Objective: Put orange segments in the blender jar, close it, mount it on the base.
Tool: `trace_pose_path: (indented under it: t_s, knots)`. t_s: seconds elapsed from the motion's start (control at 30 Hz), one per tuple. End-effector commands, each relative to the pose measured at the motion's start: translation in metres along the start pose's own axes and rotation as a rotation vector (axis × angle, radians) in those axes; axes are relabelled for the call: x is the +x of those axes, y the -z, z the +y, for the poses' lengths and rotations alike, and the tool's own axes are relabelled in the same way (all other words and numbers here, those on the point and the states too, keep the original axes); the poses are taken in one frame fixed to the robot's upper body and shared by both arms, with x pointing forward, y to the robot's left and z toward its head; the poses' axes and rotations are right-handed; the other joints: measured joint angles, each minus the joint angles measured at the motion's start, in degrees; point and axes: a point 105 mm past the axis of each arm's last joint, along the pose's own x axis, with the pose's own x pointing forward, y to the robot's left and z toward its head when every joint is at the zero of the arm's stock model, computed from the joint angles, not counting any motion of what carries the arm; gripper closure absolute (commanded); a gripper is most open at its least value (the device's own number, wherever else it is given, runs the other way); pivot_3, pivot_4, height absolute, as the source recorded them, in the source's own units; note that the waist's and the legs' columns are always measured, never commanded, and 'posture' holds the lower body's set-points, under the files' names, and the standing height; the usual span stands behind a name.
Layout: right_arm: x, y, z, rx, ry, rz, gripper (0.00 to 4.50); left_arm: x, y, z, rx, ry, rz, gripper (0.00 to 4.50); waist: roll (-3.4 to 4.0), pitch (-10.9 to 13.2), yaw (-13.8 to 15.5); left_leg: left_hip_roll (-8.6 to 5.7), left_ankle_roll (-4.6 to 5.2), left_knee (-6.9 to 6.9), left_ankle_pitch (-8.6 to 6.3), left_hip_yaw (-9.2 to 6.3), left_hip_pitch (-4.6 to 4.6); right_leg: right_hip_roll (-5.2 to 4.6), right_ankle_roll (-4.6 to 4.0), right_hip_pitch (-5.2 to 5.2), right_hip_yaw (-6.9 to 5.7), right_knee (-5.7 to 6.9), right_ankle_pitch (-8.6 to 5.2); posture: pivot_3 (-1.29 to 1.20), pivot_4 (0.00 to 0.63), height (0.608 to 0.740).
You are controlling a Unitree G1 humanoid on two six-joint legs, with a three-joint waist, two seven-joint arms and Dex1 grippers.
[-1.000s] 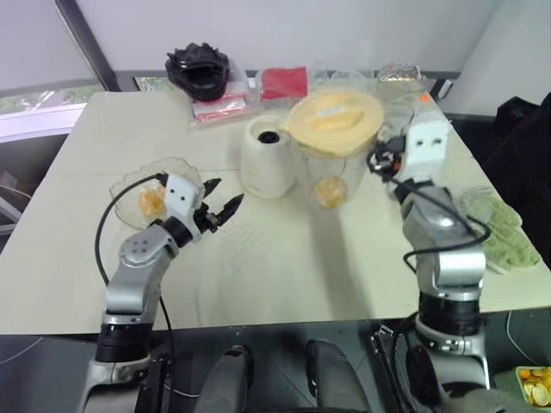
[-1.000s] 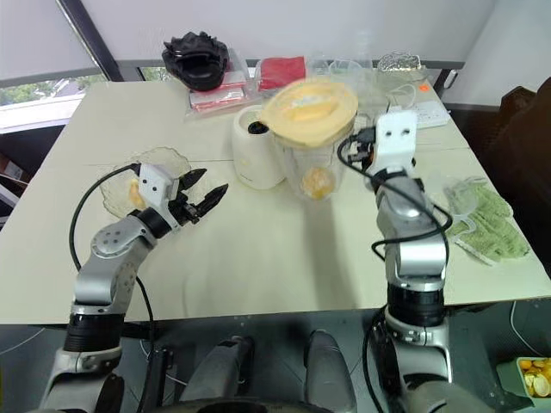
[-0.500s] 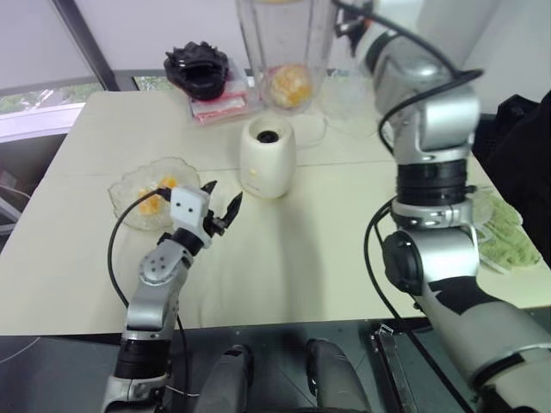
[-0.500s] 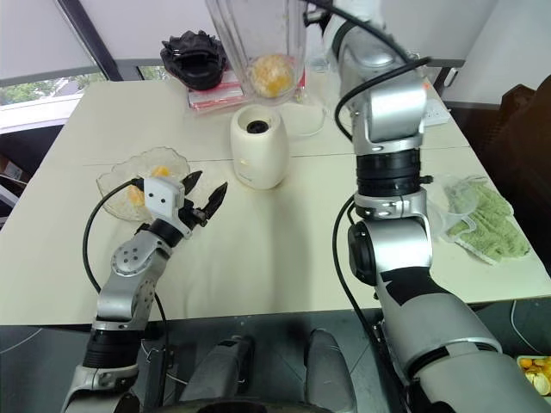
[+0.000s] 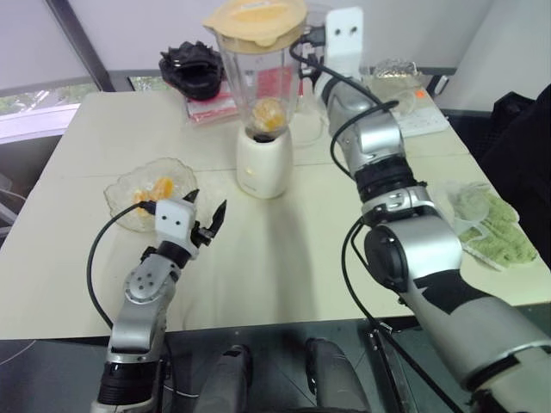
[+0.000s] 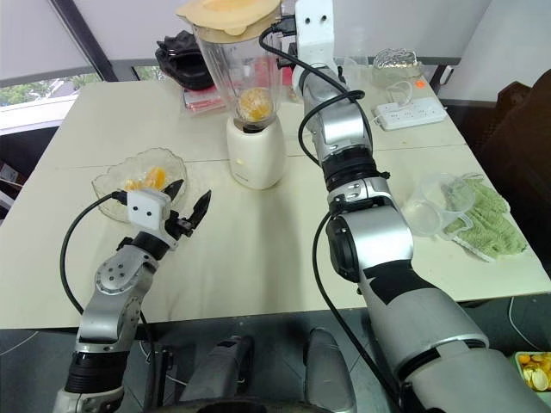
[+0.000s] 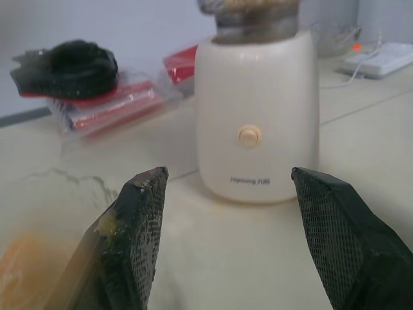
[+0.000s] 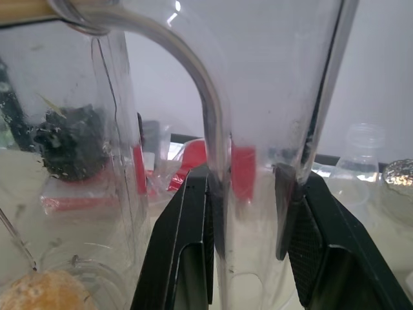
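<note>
The jar's bottom collar (image 5: 265,134) is centred over the base's top (image 5: 264,144), so the robot's right gripper keeps lowering the jar until it sits all the way down, then lets go of it.
The blender jar (image 5: 256,77) stands upright on top of the base (image 5: 263,168), its dark bottom collar meeting the base's top. A cream lid (image 5: 256,19) covers it, and orange segments (image 5: 269,114) lie inside at the bottom. My right gripper (image 8: 248,187) is shut on the jar's clear handle (image 8: 216,123), reaching in from the right. More orange segments (image 5: 155,189) lie in a scalloped glass dish (image 5: 120,202) at the left. My left gripper (image 5: 207,211) hovers open and empty beside that dish, pointing at the base (image 7: 258,135).
A black object (image 5: 194,69) and red packets (image 5: 215,105) lie at the table's back. A white power strip (image 6: 409,112) sits at the back right. A clear tub (image 6: 430,202) and green cloth (image 5: 495,237) lie by the right edge.
My right arm lifted the lidded jar from the table beside the base, swung it high, and has brought it down onto the base. My left gripper drew back slightly towards the dish.
</note>
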Motion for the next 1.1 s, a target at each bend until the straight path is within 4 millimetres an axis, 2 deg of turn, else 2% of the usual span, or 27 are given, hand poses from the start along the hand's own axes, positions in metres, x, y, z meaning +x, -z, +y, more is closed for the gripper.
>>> trace_pose_path:
  t_s: [0.03, 0.23, 0.6, 0.77, 0.93, 1.1]
  knots:
    - [0.001, -0.036, 0.009, 0.018, -0.010, -0.109, 3.58, -0.003, -0.013, 0.005, 0.030, -0.027, -0.035, 1.34, 0.00, 0.0, -0.1, 0.00, 0.00, 0.00, 0.00, 0.00, 0.01, 0.00, 0.00, 0.00, 0.00, 0.02, 0.00, 0.00, 0.150, 0.740]
    - [-0.002, -0.035, 0.019, 0.023, -0.015, -0.098, 3.58, -0.004, -0.015, 0.011, 0.043, -0.047, -0.030, 1.34, 0.00, 0.0, -0.2, 0.01, 0.00, 0.01, 0.00, -0.01, 0.02, 0.01, 0.00, 0.00, 0.00, 0.04, 0.00, 0.00, 0.150, 0.740]
    - [-0.010, -0.033, 0.024, 0.006, 0.021, -0.089, 3.58, -0.004, -0.013, 0.011, 0.045, -0.052, -0.021, 1.34, 0.01, 0.0, -0.2, 0.03, -0.01, 0.01, 0.01, -0.01, 0.02, 0.02, -0.02, -0.02, 0.00, 0.05, 0.01, 0.00, 0.150, 0.740]
    - [-0.013, -0.018, 0.017, 0.009, 0.088, -0.058, 3.58, -0.004, -0.012, 0.011, 0.044, -0.054, -0.015, 1.34, 0.00, 0.0, -0.1, 0.03, -0.01, -0.01, 0.01, -0.01, 0.02, 0.02, -0.02, -0.04, 0.00, 0.05, 0.01, 0.00, 0.150, 0.740]
    - [-0.019, -0.007, 0.025, -0.004, 0.077, -0.042, 3.58, -0.005, -0.010, 0.011, 0.045, -0.053, -0.007, 1.34, 0.00, 0.0, -0.1, 0.02, -0.02, 0.00, 0.01, -0.01, 0.02, 0.03, -0.02, -0.03, 0.00, 0.06, 0.01, 0.00, 0.150, 0.740]
    - [-0.026, 0.018, 0.028, -0.029, 0.058, 0.016, 3.58, -0.005, -0.009, 0.011, 0.047, -0.047, 0.000, 1.34, 0.01, 0.0, -0.1, 0.03, -0.02, 0.00, 0.01, -0.01, 0.02, 0.03, -0.02, -0.03, 0.00, 0.06, 0.01, 0.00, 0.150, 0.740]
